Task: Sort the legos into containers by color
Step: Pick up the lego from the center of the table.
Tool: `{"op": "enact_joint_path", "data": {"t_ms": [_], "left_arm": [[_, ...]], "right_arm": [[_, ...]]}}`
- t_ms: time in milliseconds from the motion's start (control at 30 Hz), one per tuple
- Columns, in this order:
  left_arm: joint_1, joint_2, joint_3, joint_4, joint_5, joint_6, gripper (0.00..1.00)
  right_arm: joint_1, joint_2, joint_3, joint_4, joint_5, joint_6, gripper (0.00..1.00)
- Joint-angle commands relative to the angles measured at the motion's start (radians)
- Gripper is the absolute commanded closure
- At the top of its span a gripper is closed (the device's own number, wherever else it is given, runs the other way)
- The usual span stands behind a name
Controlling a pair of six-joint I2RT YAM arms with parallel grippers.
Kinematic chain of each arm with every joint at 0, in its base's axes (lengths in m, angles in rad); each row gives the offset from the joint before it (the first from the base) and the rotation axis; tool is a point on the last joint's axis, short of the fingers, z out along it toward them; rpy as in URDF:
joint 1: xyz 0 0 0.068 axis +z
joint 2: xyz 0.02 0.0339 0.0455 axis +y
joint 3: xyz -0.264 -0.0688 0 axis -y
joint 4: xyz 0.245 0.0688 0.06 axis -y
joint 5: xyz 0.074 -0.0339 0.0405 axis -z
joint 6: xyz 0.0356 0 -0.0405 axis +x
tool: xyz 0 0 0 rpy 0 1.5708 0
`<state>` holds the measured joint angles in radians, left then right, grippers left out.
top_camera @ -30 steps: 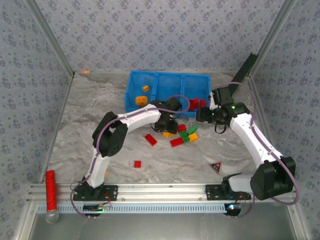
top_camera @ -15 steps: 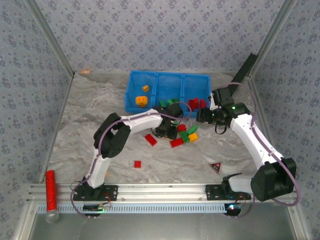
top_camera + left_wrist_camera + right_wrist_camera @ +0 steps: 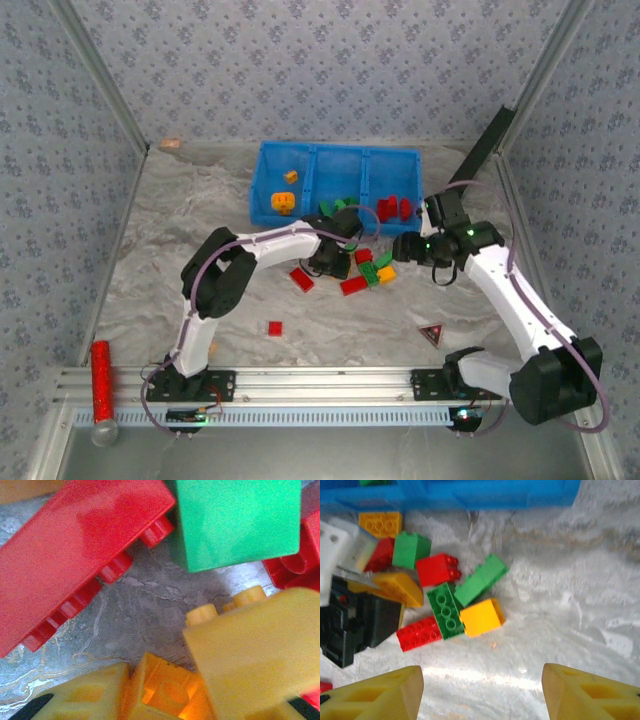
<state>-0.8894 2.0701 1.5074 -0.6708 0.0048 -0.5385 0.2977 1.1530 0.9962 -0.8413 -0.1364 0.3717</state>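
Observation:
Next, I open my left gripper and leave a larger orange-yellow lego [image 3: 252, 647] behind, because it sits tilted against that gripper's finger. Then I should grip only the small hollow orange-yellow lego [image 3: 169, 692].
The blue tray [image 3: 340, 150] stands at the back with three containers side by side. Orange-yellow legos [image 3: 283, 203] lie in the left one, green [image 3: 340, 205] in the middle, red [image 3: 392, 208] in the right. A mixed pile of legos [image 3: 365, 272] lies just in front of it. My left gripper [image 3: 335, 262] is down in the pile's left side. In the left wrist view its jaws are shut on an orange-yellow lego [image 3: 165, 692], hollow side up, beside a red brick [image 3: 75, 555] and a green one [image 3: 235, 520]. My right gripper [image 3: 482, 700] hovers open right of the pile, above bare table.
A lone red brick [image 3: 274, 328] lies nearer the front. A black-and-red triangular piece [image 3: 431, 333] sits front right, and a red glittery cylinder [image 3: 100, 380] lies on the front-left rail. Patterned walls close in the table at the sides and back.
My left gripper dropped into the pile and its jaws closed around an orange-yellow brick. My right gripper drew back from the tray's right compartment toward the table in front.

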Motion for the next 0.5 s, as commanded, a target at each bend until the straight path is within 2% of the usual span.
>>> {"op": "enact_joint_path", "data": {"t_ms": [0, 267, 467], "left_arm": [[-0.001, -0.048, -0.040, -0.026, 0.021, 0.024, 0.75], [0.011, -0.100, -0.119, -0.015, 0.041, 0.041, 0.73], [0.025, -0.171, -0.191, 0.017, 0.037, 0.046, 0.76]], "right_arm": [[0.020, -0.047, -0.059, -0.037, -0.017, 0.073, 0.34], [0.073, -0.079, -0.082, -0.043, 0.027, 0.135, 0.34], [0.120, -0.068, -0.064, -0.054, 0.042, 0.159, 0.33]]}}
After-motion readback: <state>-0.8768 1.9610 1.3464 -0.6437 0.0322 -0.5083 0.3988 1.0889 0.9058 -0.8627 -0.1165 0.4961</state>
